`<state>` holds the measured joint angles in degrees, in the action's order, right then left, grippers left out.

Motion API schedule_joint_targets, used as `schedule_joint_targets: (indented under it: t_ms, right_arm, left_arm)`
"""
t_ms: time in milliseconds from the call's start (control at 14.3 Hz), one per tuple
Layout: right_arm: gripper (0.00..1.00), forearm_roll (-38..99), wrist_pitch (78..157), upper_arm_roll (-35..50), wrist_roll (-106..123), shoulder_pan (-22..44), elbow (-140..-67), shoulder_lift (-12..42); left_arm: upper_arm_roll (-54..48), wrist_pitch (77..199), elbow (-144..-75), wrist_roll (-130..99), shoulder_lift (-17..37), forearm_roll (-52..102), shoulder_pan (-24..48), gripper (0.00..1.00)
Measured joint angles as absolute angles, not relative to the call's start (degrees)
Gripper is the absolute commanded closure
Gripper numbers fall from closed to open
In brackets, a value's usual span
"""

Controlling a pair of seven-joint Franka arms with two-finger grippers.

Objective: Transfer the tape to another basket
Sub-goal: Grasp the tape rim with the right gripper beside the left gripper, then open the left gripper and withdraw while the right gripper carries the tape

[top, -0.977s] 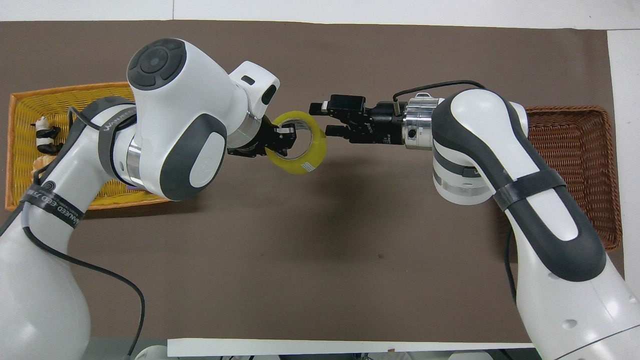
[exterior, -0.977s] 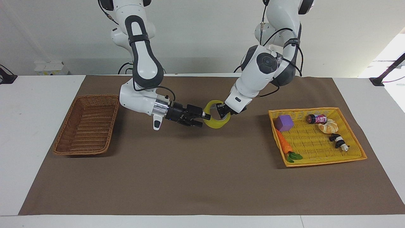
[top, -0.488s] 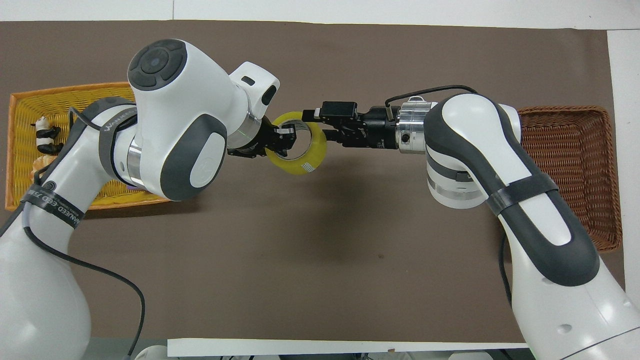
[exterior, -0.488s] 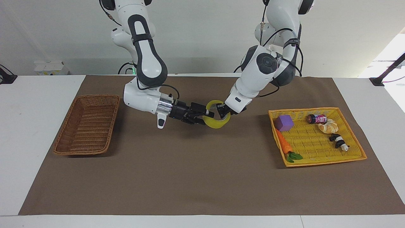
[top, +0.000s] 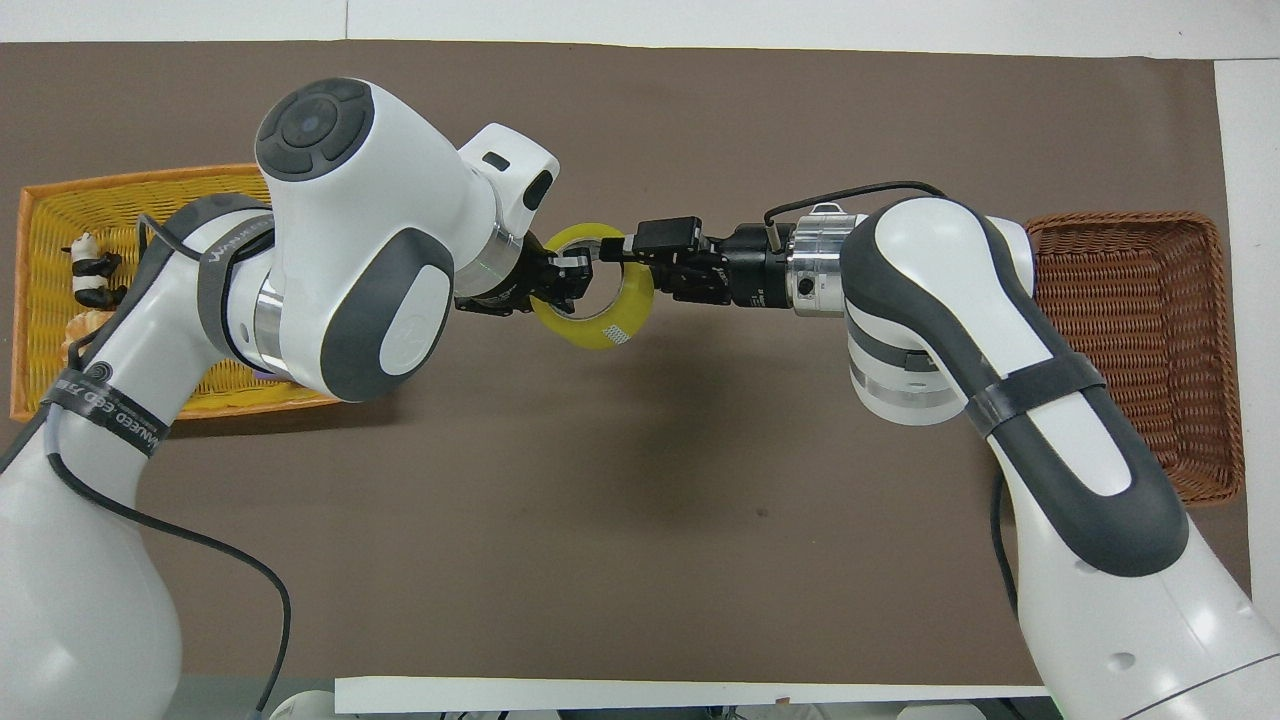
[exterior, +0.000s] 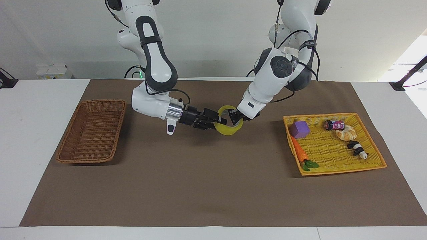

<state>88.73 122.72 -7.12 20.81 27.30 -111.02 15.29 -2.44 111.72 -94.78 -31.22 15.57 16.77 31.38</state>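
The robot's left gripper holds the tape far from the dark-brown basket [top: 1140, 354], so it should pass the tape's rim [top: 638, 288] to the right gripper and back away.
The yellow tape [exterior: 230, 130] hangs in the air over the middle of the brown mat, tilted with its hole showing. It also shows in the overhead view [top: 603, 331]. My left gripper [exterior: 235, 118] is shut on the tape's rim at the side toward the left arm's end, as the overhead view [top: 566, 281] shows too. My right gripper [exterior: 214, 121] is level with the tape and at its rim on the side toward the right arm's end, also seen from overhead [top: 636, 259]. The dark-brown wicker basket [exterior: 88, 161] stands empty at the right arm's end [top: 1130, 300].
A bright yellow woven basket [exterior: 333, 150] stands at the left arm's end [top: 50, 215]. It holds a purple cube [exterior: 299, 129], a toy carrot [exterior: 299, 152], a small can [exterior: 334, 125], a bread roll [exterior: 346, 134] and a black-and-white figure [exterior: 357, 149].
My right gripper has moved sideways toward the tape, from a short gap beside it to its rim. My left gripper and the tape have stayed in place.
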Motion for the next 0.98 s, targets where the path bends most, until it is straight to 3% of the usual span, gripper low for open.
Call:
schedule_joint_targets:
  t_ms: [209,419,488,558,628,698,977]
  right_arm:
    - [0.98,88.8,122.7,-7.1,21.2,27.4,-111.2,14.8]
    - [1.00,88.8,122.5,-7.2,21.2,27.3,-111.2,14.7]
    - [1.00,88.8,122.4,-7.2,21.2,27.3,-111.2,14.7]
    - [1.00,88.8,122.3,-7.2,21.2,27.3,-111.2,14.7]
    - [1.00,88.8,122.1,-7.3,21.2,27.3,-111.2,14.7]
    - [1.00,88.8,121.7,-7.3,21.2,27.2,-111.2,14.7]
    - [1.00,84.9,118.5,-7.6,21.2,24.8,-111.2,14.6]
  left_arm:
    - [-2.5,111.7,-94.9,-31.3,15.5,17.2,31.4,0.98]
    - [-2.5,111.7,-94.9,-31.4,15.4,17.2,31.4,0.97]
    - [-2.5,111.7,-94.9,-31.4,15.4,17.2,31.4,0.89]
    - [-2.5,111.7,-94.9,-31.4,15.3,17.2,31.4,0.58]
    - [-2.5,111.7,-94.9,-31.5,15.3,17.2,31.4,0.05]
    - [-2.5,111.7,-94.8,-31.8,15.2,17.3,31.4,0.00]
    - [-1.5,110.1,-91.7,-32.8,14.1,17.4,30.7,0.00]
